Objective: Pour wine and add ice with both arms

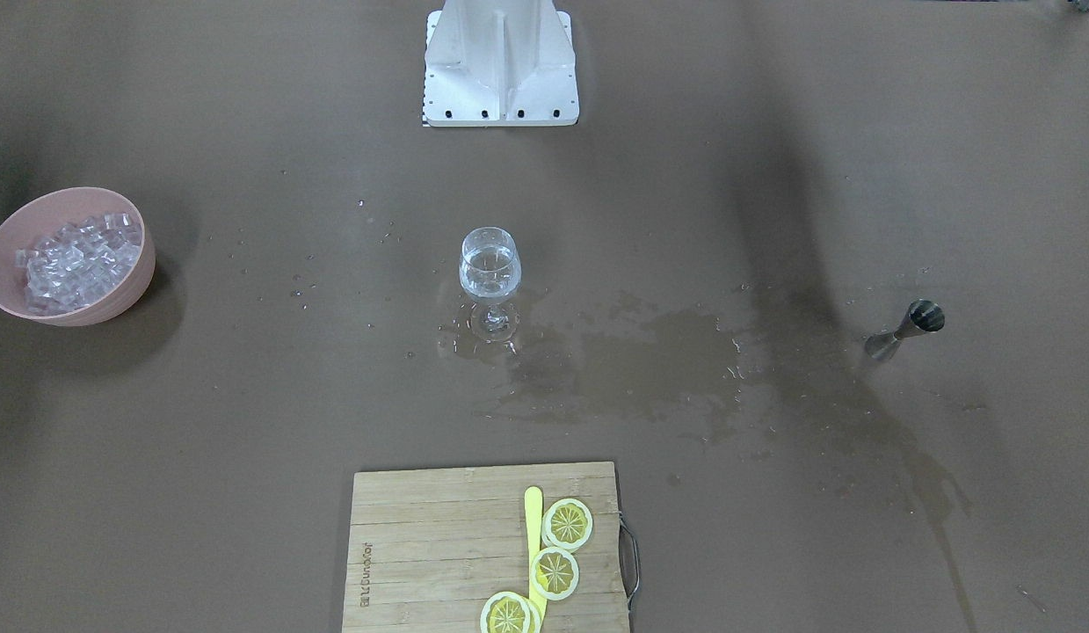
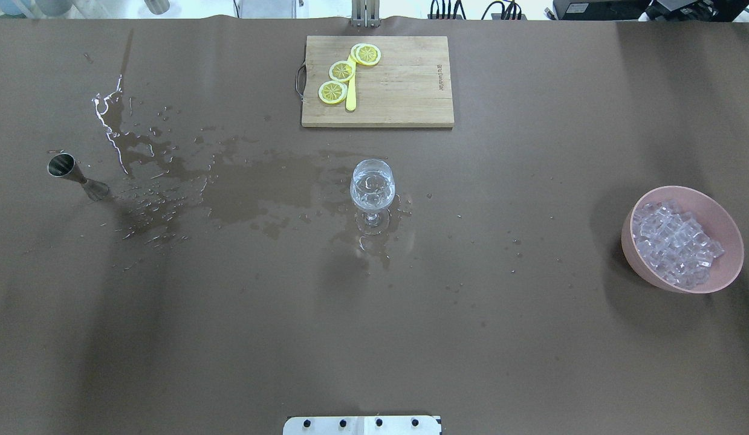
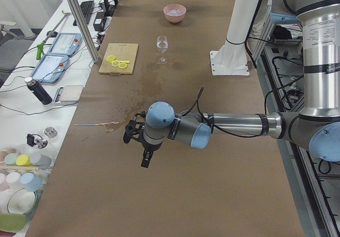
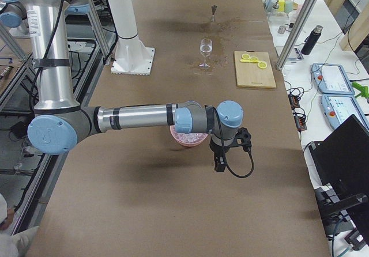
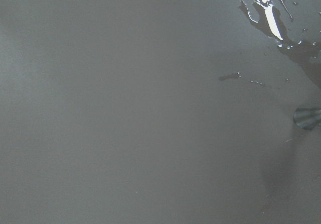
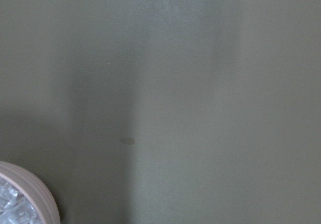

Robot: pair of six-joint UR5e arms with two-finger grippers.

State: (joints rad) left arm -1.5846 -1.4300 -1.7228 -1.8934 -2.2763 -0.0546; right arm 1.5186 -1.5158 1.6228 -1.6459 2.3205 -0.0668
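Observation:
The jigger stands with its opening (image 1: 926,315) up while my left gripper points straight down, so I need to tilt the gripper level and come toward the jigger's side (image 1: 901,333).
A wine glass (image 1: 489,268) (image 2: 372,187) with clear wine in its bowl stands mid-table in a wet patch. A pink bowl (image 2: 728,269) (image 1: 3,242) full of small clear ice cubes (image 2: 673,241) stands at the robot's right end. A steel jigger (image 2: 78,176) (image 1: 904,330) stands at the left end. My left gripper (image 3: 144,161) hangs over bare table near that end, holding nothing I can see. My right gripper (image 4: 219,165) hangs just beside the bowl (image 4: 185,140). I cannot tell whether either is open or shut.
Spilled liquid (image 2: 247,187) spreads from the glass toward the jigger. A wooden cutting board (image 2: 404,84) with lemon slices (image 2: 341,70) and a yellow knife lies at the far edge. The white stand base (image 1: 500,66) sits at the robot's side.

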